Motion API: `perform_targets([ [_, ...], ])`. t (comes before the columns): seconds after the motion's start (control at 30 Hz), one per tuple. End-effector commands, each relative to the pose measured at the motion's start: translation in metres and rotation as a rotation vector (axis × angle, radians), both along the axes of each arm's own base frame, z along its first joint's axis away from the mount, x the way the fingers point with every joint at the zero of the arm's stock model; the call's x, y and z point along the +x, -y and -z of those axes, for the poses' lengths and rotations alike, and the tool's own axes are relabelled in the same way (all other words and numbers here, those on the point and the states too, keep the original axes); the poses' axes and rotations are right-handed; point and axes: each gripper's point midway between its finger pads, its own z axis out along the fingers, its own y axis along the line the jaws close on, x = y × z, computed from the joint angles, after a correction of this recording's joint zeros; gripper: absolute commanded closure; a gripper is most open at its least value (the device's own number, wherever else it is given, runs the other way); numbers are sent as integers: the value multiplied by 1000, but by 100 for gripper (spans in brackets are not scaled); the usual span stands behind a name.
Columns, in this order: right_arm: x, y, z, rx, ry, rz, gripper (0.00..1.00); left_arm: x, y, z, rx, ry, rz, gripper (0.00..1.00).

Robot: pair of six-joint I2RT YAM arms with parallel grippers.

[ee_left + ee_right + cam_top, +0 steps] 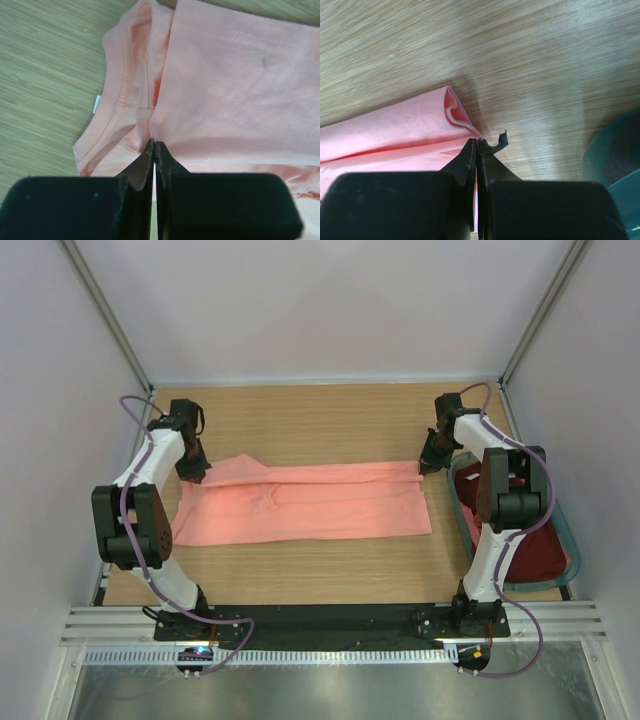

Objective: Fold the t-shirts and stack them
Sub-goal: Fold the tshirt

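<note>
The robot's right gripper has hold of the t-shirt's hem corner [417, 471], so the left gripper should keep pulling the flap's collar corner over the t-shirt's body [208, 518] until it lies flat, and then let go.
A salmon-pink t-shirt [310, 502] lies folded lengthwise in a long strip across the table. My left gripper [197, 476] is shut on its far left corner by the collar [125, 90]; the jaws pinch the cloth edge [154, 142]. My right gripper [427, 466] is shut on the far right corner, where the cloth [395, 130] rolls up at the hem in front of the jaws [477, 141]. A dark maroon t-shirt [535, 545] lies in the basket at the right.
The grey-teal plastic basket [462, 502] stands at the table's right edge, close to my right arm; its rim shows in the right wrist view [615, 150]. White walls enclose the table on three sides. Bare wood [320, 420] lies behind the shirt.
</note>
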Motion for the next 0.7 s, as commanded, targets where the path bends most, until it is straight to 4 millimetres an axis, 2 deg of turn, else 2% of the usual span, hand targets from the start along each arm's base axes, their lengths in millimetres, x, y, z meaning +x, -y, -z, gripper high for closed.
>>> perform_targets([
  [0.0, 10, 4, -6, -22, 37, -4, 99, -8, 0, -8, -11, 23, -24, 100],
  [0.23, 10, 4, -7, -21, 37, -5, 99, -25, 1, 6, -15, -18, -39, 100],
  [0.43, 7, 5, -4, -24, 28, -6, 99, -24, 2, 16, -18, -40, -39, 100],
  [0.67, 7, 7, -4, -34, 29, -9, 99, -31, -8, 21, 36, -75, -53, 100],
])
